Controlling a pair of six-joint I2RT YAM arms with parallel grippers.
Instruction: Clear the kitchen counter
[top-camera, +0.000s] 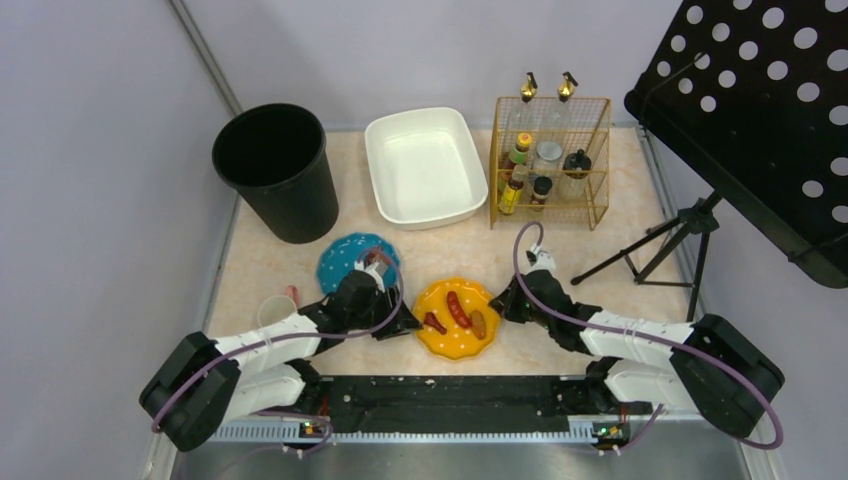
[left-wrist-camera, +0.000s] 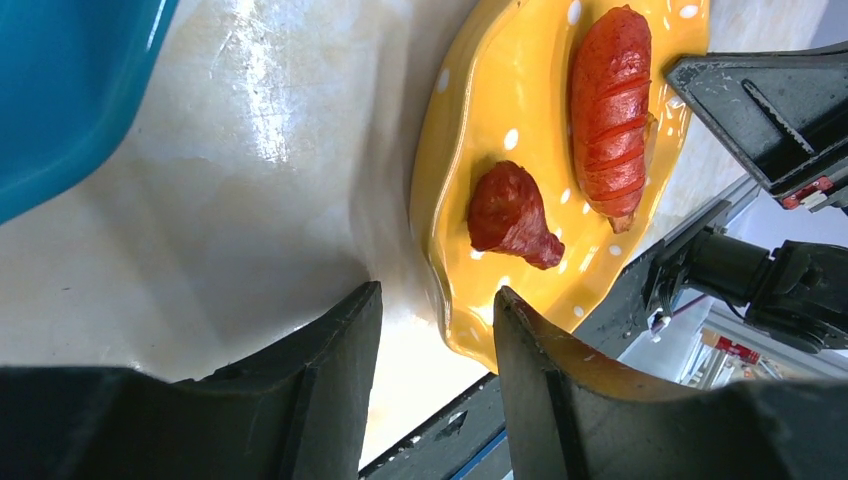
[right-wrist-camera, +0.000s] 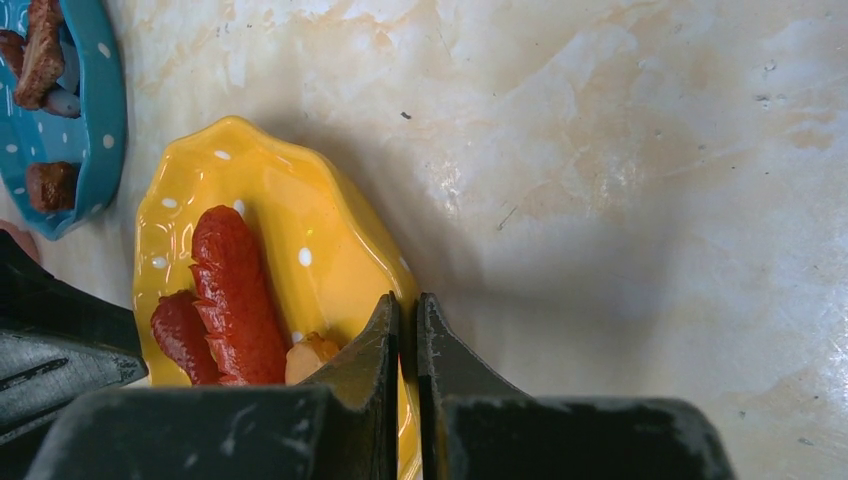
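My right gripper should bring the plate (top-camera: 456, 332) closer before my left gripper lifts it, because the yellow plate's rim (left-wrist-camera: 441, 308) barely reaches into my left gripper's open fingers.
A yellow dotted plate (top-camera: 455, 340) lies on the beige marbled kitchen counter (top-camera: 600, 260) near the front. It holds a red sausage (top-camera: 458, 309), a dark red drumstick (top-camera: 434, 323) and a brown piece (top-camera: 479, 323). My right gripper (top-camera: 502, 303) is shut on the plate's right rim; in the right wrist view (right-wrist-camera: 408, 305) the rim (right-wrist-camera: 330, 250) sits pinched between the jaws. My left gripper (top-camera: 405, 322) is open at the plate's left edge. In the left wrist view (left-wrist-camera: 435, 310) its jaws straddle the yellow rim (left-wrist-camera: 470, 150) without closing on it.
A blue dotted plate (top-camera: 340, 262) with food pieces lies just behind my left gripper. A white cup (top-camera: 275, 312) stands at the front left. At the back are a black bin (top-camera: 275, 170), a white basin (top-camera: 425, 165) and a wire rack of bottles (top-camera: 550, 160). A tripod stand (top-camera: 670, 245) is at the right.
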